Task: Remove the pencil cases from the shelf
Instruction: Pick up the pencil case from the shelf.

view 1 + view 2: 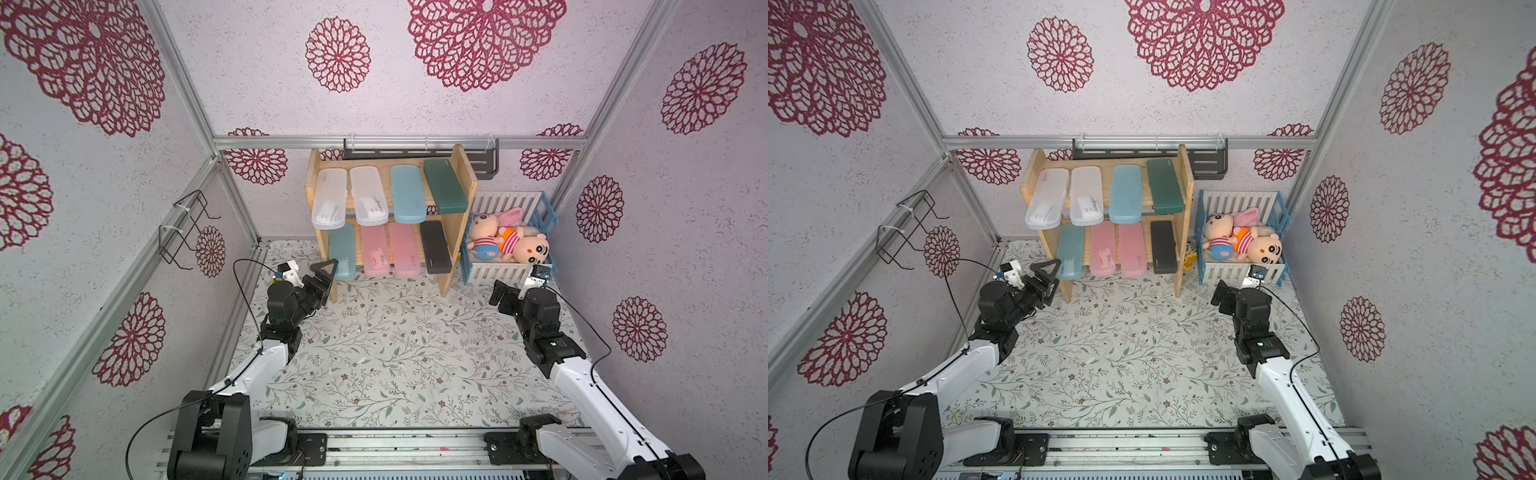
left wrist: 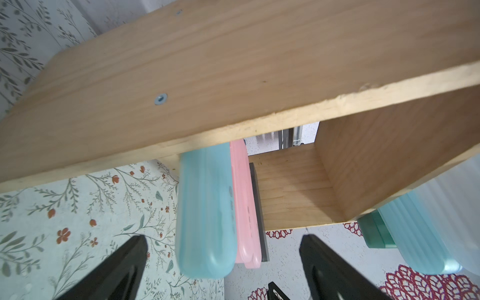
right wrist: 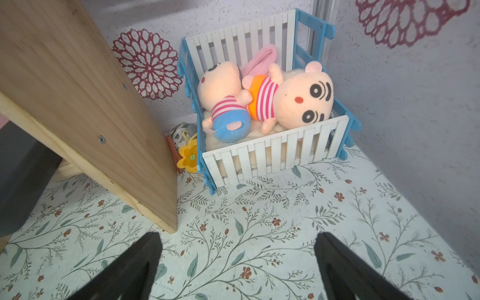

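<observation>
The bottom light blue case [image 1: 342,249] is a long way from my right gripper, so my left gripper should pull it out by its front end [image 1: 345,272] and pass it to my right gripper.
The light wooden shelf [image 1: 467,174] stands at the back wall with several pencil cases on two tiers. Top tier holds two frosted white cases [image 1: 330,198], a light blue one [image 1: 408,194] and a dark green one [image 1: 444,187]. Bottom tier holds a light blue case [image 1: 343,251], two pink [image 1: 375,249] and a black one [image 1: 435,246]. My left gripper [image 1: 330,274] is open at the shelf's lower left corner. In the left wrist view the light blue case [image 2: 207,220] protrudes between its fingers [image 2: 124,265] untouched. My right gripper [image 3: 237,235] hangs open over the mat, empty.
A white-and-blue slatted crate [image 1: 498,270] with plush toys stands right of the shelf, close to the right wrist. A yellow flower trinket [image 3: 188,155] lies between crate and shelf leg. A dark wall rack [image 1: 484,160] hangs behind the shelf; a wire holder [image 1: 187,228] is on the left wall.
</observation>
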Robot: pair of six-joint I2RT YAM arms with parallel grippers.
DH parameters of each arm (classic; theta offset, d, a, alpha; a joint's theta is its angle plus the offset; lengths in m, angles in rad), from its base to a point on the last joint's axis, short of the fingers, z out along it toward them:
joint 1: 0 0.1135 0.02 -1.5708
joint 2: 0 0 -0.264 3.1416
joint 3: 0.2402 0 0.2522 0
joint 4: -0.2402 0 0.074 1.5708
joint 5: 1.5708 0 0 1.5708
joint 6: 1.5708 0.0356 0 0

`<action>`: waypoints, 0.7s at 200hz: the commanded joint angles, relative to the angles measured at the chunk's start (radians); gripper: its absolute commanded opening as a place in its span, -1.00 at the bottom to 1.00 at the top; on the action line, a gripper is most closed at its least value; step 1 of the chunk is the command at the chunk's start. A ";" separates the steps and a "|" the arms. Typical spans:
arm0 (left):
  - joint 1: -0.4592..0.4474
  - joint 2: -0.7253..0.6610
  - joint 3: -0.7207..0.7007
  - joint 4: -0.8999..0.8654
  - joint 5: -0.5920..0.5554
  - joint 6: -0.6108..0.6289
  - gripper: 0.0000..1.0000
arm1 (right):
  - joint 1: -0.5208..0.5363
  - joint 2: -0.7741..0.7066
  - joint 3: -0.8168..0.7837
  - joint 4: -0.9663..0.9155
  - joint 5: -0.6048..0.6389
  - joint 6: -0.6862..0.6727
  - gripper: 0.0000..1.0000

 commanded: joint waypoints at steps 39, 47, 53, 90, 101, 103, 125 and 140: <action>-0.021 0.104 0.006 0.138 0.003 -0.070 0.74 | 0.004 0.011 0.053 0.001 -0.007 0.006 0.98; -0.021 0.112 0.010 0.144 -0.005 -0.073 0.66 | 0.004 0.007 0.049 0.003 -0.006 0.003 0.97; -0.022 0.118 0.013 0.144 -0.011 -0.074 0.60 | 0.004 0.007 0.046 0.005 -0.006 0.003 0.96; -0.028 0.127 0.033 0.144 -0.031 -0.072 0.18 | 0.003 0.004 0.038 0.001 -0.005 -0.003 0.93; -0.028 0.125 0.034 0.140 -0.034 -0.072 0.03 | 0.004 0.001 0.038 0.000 -0.004 -0.004 0.92; -0.028 0.124 0.034 0.140 -0.035 -0.071 0.00 | 0.004 0.001 0.038 0.001 -0.005 -0.005 0.92; -0.033 0.109 0.025 0.129 -0.045 -0.064 -0.23 | 0.004 -0.005 0.036 0.002 -0.008 -0.006 0.91; -0.036 0.093 0.013 0.119 -0.053 -0.050 -0.27 | 0.004 -0.012 0.032 0.003 -0.011 -0.007 0.92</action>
